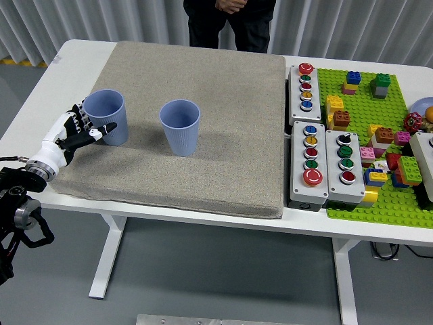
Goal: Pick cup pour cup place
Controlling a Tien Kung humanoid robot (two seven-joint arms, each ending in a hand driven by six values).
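I expect the blue cup (115,127) beside my left gripper to let out a clear stream when I pour, because its opening (103,103) shows only plain blue inside.
Two blue ribbed cups stand upright on the grey mat (203,68). The left cup (108,116) is near the mat's left edge; the other cup (180,126) stands a little to its right. My left hand (80,128), white and black, reaches in from the lower left and lies against the left cup's left side. Its fingers are spread around the cup's wall, the thumb along the front, not closed on it. The cup rests on the mat. My right hand does not appear.
Grey button boxes (318,162) sit right of the mat, then a green baseplate (379,203) with several coloured bricks. A person in dark clothes (230,20) stands at the far side, hands held together.
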